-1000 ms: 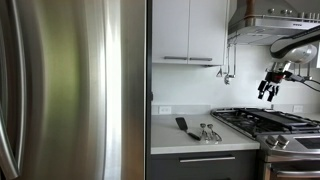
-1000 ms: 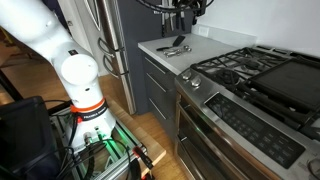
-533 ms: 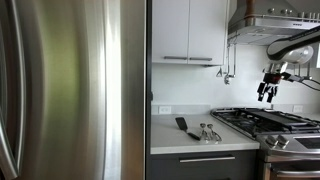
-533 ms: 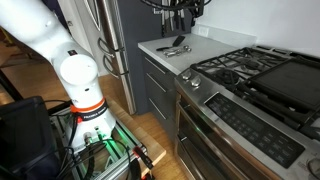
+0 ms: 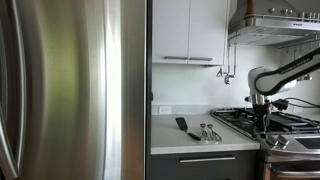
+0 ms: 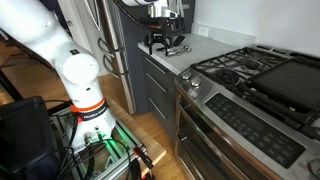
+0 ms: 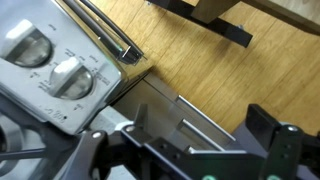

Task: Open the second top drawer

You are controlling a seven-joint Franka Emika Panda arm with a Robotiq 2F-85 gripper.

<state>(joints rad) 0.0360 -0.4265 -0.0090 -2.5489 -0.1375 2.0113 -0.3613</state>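
The silver bar handles (image 7: pixel 205 119) are out of line with my gripper, which hangs high and crooked, so next I move outward, turn it straight and bring it down in front of the drawers (image 6: pixel 158 88).
A dark grey drawer front (image 5: pixel 190 168) with a slim silver bar handle (image 5: pixel 208 158) sits under the white counter. In an exterior view it belongs to a stack of dark grey drawers (image 6: pixel 155 85) beside the oven. The wrist view looks down on these drawer fronts and their silver bar handles (image 7: pixel 200 115). My gripper (image 5: pixel 263 122) is open and empty. It hangs in front of the counter's edge, above the drawers (image 6: pixel 157 44). Its two dark fingers frame the handles in the wrist view (image 7: pixel 185 150) without touching them.
A steel fridge (image 5: pixel 70 90) fills one side. Utensils (image 5: pixel 200 130) lie on the counter (image 6: pixel 175 47). The gas stove (image 6: pixel 260 75) and its oven front (image 6: pixel 240 130) stand next to the drawers, with knobs (image 7: pixel 60 75) close by. A wooden floor (image 7: pixel 230 60) lies below.
The gripper has come down from hood height and moved off the stove towards the counter's front edge, above the drawers. It stayed open.
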